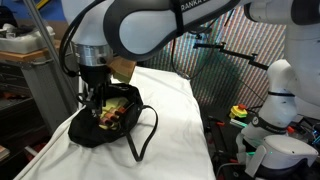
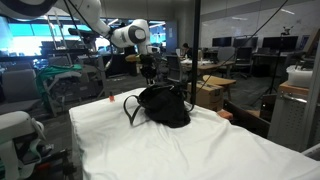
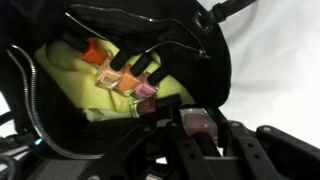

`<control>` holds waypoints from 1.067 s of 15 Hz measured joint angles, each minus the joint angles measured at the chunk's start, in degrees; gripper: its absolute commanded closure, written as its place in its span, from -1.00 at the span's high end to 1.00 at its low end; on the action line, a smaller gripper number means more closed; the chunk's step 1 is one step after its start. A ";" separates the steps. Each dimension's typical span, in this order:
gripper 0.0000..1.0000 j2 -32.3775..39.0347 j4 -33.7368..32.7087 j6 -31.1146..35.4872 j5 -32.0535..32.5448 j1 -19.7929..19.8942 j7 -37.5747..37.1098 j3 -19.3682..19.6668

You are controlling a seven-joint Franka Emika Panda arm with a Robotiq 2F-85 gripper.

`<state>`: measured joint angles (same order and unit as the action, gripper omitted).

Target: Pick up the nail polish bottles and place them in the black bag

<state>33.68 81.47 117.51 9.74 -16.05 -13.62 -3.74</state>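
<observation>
The black bag (image 1: 88, 128) is wide open under the reddish-brown bottle, so my gripper should keep moving inward past the bag's rim and let go over the bag's yellow-green lining (image 3: 78, 84).
The black bag (image 3: 215, 60) lies open below me and its yellow-green lining (image 3: 60, 70) shows. Five nail polish bottles lie inside it: a red-orange one, a peach one, an orange one (image 3: 96, 52), a pink one (image 3: 128, 80) and a dark plum one (image 3: 147, 92), all with dark caps. My gripper (image 3: 200, 138) is shut on a sixth, reddish-brown bottle (image 3: 198, 120), held just above the bag's near rim. In both exterior views the gripper (image 1: 95, 100) (image 2: 150, 72) hangs over the bag (image 1: 112, 128) (image 2: 165, 106), whose strap loops (image 1: 145, 135) spill onto the cloth.
The bag sits on a table under a white cloth (image 1: 170, 100) (image 2: 150, 150). A cardboard box (image 1: 122, 68) stands behind the bag. Another white robot (image 1: 275, 100) and clutter stand beyond one table edge, and a metal cabinet (image 1: 45, 85) beyond the opposite one.
</observation>
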 measured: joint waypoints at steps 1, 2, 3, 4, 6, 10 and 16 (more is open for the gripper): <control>-0.70 -0.99 1.00 0.03 0.00 0.48 -0.60 0.28; -0.70 -1.87 1.94 0.17 0.00 0.89 -1.26 0.56; -0.70 -2.71 2.87 0.53 0.00 1.25 -1.97 0.91; -0.70 -3.40 3.68 0.96 0.00 1.59 -2.61 1.24; -0.70 -4.26 4.86 1.96 0.00 2.26 -4.04 1.96; -0.70 -4.32 6.07 3.73 0.01 3.18 -6.45 3.64; 0.30 -2.56 5.91 3.73 0.01 4.24 -7.94 5.24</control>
<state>31.12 87.37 121.24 9.75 -11.81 -21.56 1.50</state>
